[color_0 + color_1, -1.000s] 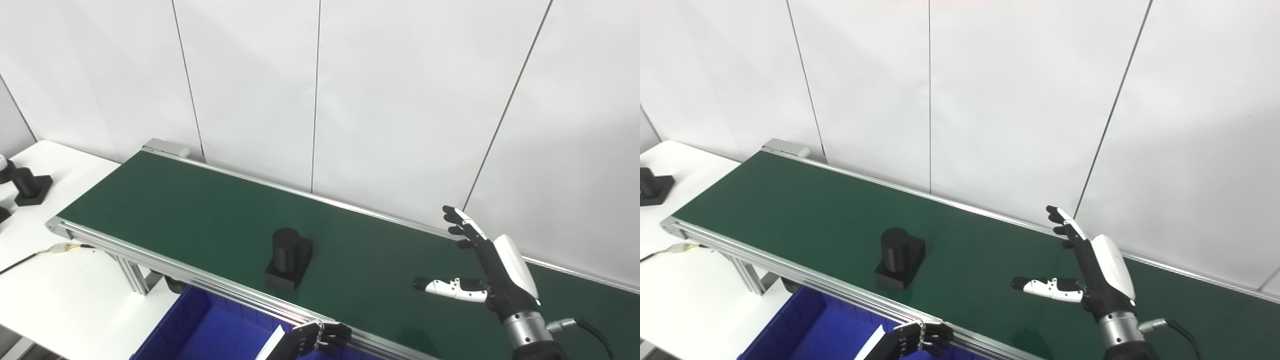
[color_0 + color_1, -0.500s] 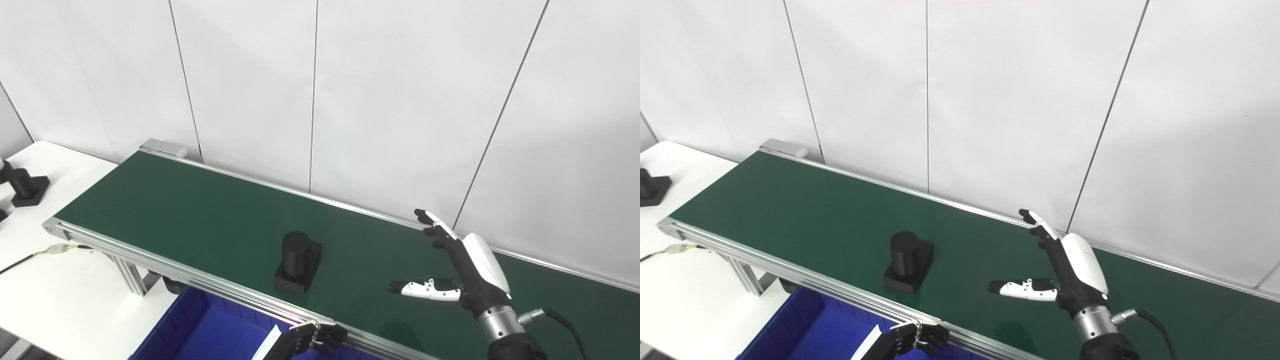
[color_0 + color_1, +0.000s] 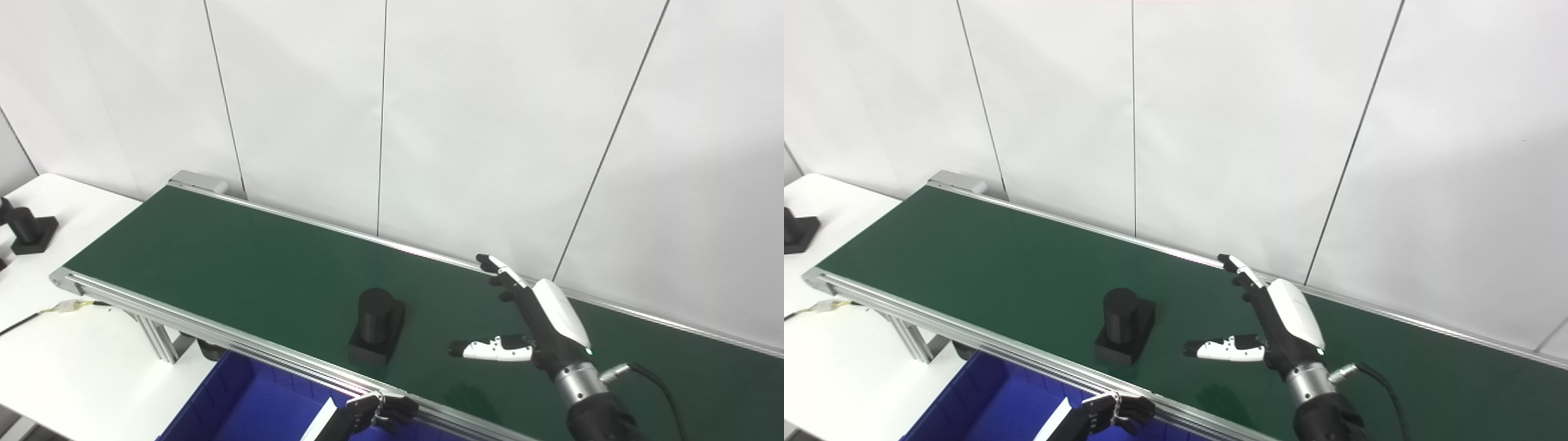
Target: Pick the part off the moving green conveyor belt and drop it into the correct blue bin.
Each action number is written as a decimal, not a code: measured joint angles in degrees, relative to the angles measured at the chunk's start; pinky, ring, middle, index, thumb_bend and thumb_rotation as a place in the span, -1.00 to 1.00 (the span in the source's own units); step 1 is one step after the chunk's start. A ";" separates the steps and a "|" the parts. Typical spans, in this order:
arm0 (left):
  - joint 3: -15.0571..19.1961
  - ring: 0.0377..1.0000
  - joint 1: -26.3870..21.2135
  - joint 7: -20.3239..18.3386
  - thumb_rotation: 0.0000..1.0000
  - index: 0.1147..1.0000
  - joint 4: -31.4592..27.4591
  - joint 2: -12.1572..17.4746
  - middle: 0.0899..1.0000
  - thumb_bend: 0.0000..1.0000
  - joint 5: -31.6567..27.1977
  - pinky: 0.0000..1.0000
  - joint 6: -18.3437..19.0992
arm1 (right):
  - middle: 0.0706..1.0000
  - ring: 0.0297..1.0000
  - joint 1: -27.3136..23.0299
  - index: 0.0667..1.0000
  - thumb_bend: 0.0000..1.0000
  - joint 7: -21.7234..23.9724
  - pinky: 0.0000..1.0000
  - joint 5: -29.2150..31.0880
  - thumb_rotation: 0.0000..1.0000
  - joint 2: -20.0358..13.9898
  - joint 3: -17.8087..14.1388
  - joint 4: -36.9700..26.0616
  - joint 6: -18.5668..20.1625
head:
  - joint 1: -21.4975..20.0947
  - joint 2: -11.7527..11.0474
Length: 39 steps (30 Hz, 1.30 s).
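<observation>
The square base [image 3: 369, 353] should come up too when the robot lifts the black part by its cylinder, because the cylinder's foot [image 3: 373, 338] runs straight into that base.
A black part [image 3: 376, 327], a short cylinder on a square base, stands upright on the green conveyor belt [image 3: 245, 269] near its front rail. My right hand [image 3: 539, 321] is open above the belt, just right of the part, fingers spread and thumb pointing toward it, not touching. My left hand [image 3: 380, 411] is low at the bottom edge by the belt's front rail, fingers curled, holding nothing I can see. A blue bin [image 3: 245, 410] sits below the belt's front rail.
A white table [image 3: 67, 355] lies left of the belt with another black part [image 3: 27, 224] at its far left edge. A cable [image 3: 37, 312] runs to the belt's left end. A white panelled wall [image 3: 429, 122] stands right behind the belt.
The part has travelled right along the belt. My right hand has moved left toward it, closing the gap, still open. The left hand has hardly moved. The camera shifted slightly.
</observation>
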 measured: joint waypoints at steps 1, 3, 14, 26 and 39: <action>-0.09 0.32 0.05 0.09 -0.62 0.30 0.00 -0.01 0.34 1.00 -0.07 0.21 0.00 | 0.75 0.65 -0.17 0.81 0.86 0.00 0.47 -0.02 -0.21 0.20 0.17 0.28 0.00 | 0.00 0.00; -0.28 0.31 0.09 0.45 -0.63 0.29 0.00 -0.01 0.34 1.00 -0.11 0.21 0.00 | 0.74 0.65 -0.39 0.81 0.86 0.00 0.48 -0.02 -0.22 0.58 0.50 0.91 -0.01 | 0.09 0.00; -1.03 0.30 0.08 2.17 -0.56 0.28 -0.18 -0.01 0.31 1.00 -0.01 0.19 0.00 | 0.79 0.69 -2.14 0.84 0.85 -0.01 0.50 -0.48 -0.22 1.45 1.50 5.17 0.00 | 0.09 0.00; -2.15 0.30 0.68 3.37 -0.58 0.29 -0.72 0.34 0.33 1.00 -0.13 0.19 0.00 | 0.77 0.68 -3.69 0.81 0.84 0.09 0.45 -0.60 -0.31 3.03 2.06 9.30 0.02 | 0.35 0.44; -2.28 0.29 1.68 4.33 -0.64 0.29 -1.60 0.64 0.32 1.00 -0.12 0.19 0.00 | 0.80 0.72 -6.01 0.84 0.83 0.14 0.48 -1.36 -0.26 4.84 3.95 14.87 0.09 | 0.88 0.97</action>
